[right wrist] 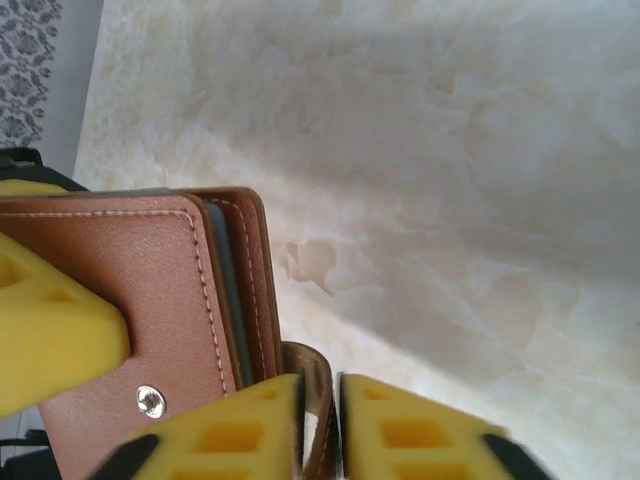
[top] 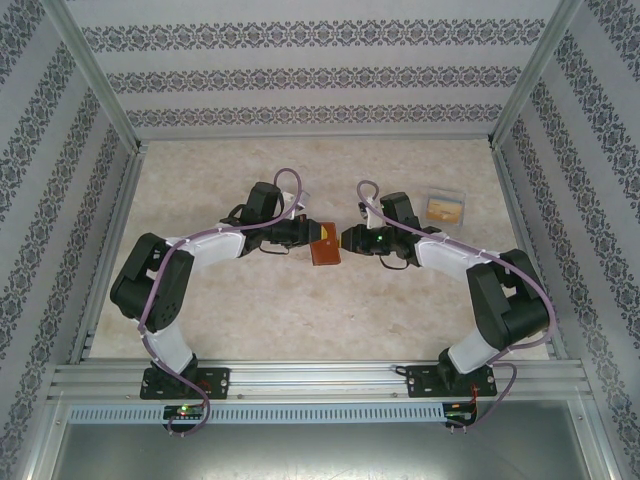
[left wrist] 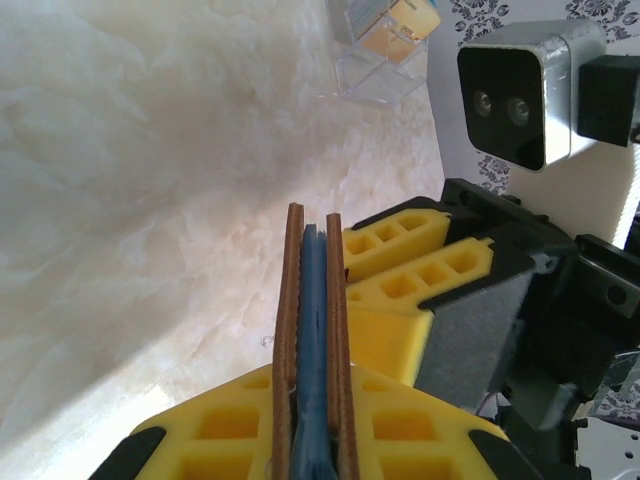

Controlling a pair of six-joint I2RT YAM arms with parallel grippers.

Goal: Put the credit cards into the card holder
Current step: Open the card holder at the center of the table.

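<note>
The robot's left gripper is squeezing both brown covers of the card holder together, so it should open its fingers while the right gripper pulls the covers apart by the snap tab point(right wrist: 314, 368).
The reddish-brown leather card holder point(top: 326, 252) hangs above the table's middle, pinched between both arms. My left gripper point(top: 306, 236) is shut on it. In the left wrist view the card holder point(left wrist: 312, 300) stands edge-on between the yellow fingers point(left wrist: 210, 430), a blue-grey layer between its two brown covers. My right gripper point(right wrist: 320, 390) is shut on the holder's snap tab point(right wrist: 318, 372), beside the stitched cover point(right wrist: 130, 290) and its metal snap point(right wrist: 150, 401). An orange-yellow credit card point(top: 445, 208) sits in a clear case at the back right, and a credit card point(left wrist: 392, 38) shows there in the left wrist view.
The clear plastic case point(left wrist: 375, 75) rests on the pale marble-patterned table point(top: 300, 310). Patterned walls close in the left, back and right sides. The right arm's wrist camera point(left wrist: 520, 90) hangs close in front of the left gripper.
</note>
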